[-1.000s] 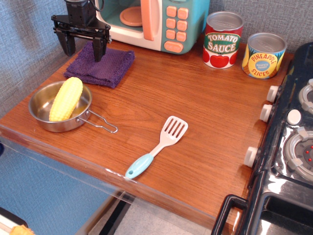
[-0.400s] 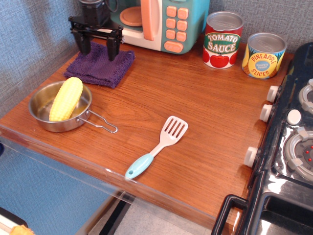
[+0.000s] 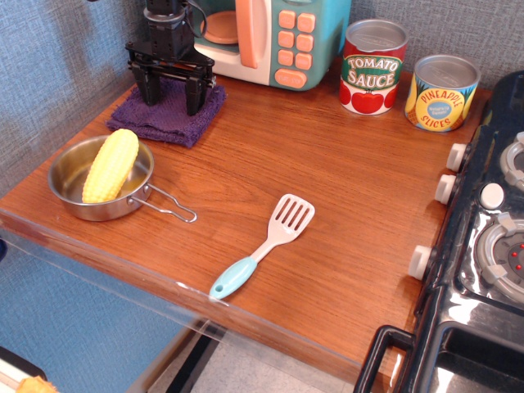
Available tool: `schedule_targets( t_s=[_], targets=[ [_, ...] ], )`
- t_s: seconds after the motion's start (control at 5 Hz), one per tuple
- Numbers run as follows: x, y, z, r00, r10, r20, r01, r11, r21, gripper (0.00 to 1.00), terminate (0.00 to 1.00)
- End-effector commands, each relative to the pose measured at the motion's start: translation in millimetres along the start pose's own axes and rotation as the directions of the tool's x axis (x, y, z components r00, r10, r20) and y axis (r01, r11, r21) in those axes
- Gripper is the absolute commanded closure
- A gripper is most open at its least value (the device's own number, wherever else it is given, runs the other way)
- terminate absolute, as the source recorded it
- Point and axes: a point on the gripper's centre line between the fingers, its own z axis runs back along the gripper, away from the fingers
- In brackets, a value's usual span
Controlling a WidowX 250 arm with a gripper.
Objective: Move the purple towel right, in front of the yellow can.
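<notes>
Spread fingertips [image 3: 195, 104] rest on the flat, folded cloth. I expect the purple towel [image 3: 169, 124] to slide along flat and stay folded as I pull it across the counter.
The purple towel [image 3: 166, 116] lies folded at the back left of the wooden counter, in front of the toy microwave. My gripper [image 3: 172, 101] is open and stands straight down over the towel's back part, its fingertips [image 3: 195, 104] touching or just above the cloth. The yellow can [image 3: 442, 92], labelled "Pineapple Slices", stands at the back right next to the red "Tomato Sauce" can [image 3: 372, 67].
A metal pan [image 3: 75, 168] with a corn cob [image 3: 110, 164] sits left of centre near the front edge. A white spatula with a blue handle [image 3: 264, 245] lies mid-counter. A toy microwave [image 3: 270, 37] stands at the back. A toy stove [image 3: 491, 229] borders the right side.
My gripper has moved right and back, then come down onto the towel's back part. It stays open. The towel has not moved.
</notes>
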Motion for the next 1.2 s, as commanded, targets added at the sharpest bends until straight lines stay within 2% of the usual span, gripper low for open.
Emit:
schedule_targets(
  t_s=[0.0,0.4,0.8,1.0],
  targets=[
    [-17.8,-15.7,-11.0,0.998,-0.034,-0.054,0.032,0.999,-0.034,0.00,0.00],
    [-19.2,-83.6,-1.0,0.995,-0.097,-0.019,0.095,0.991,-0.092,0.00,0.00],
    [-17.2,-178.6,15.1,0.982,-0.185,0.040,0.189,0.966,-0.175,0.00,0.00],
    [-23.1,-227.4,23.9,0.967,-0.246,0.065,0.253,0.952,-0.170,0.00,0.00]
  ],
)
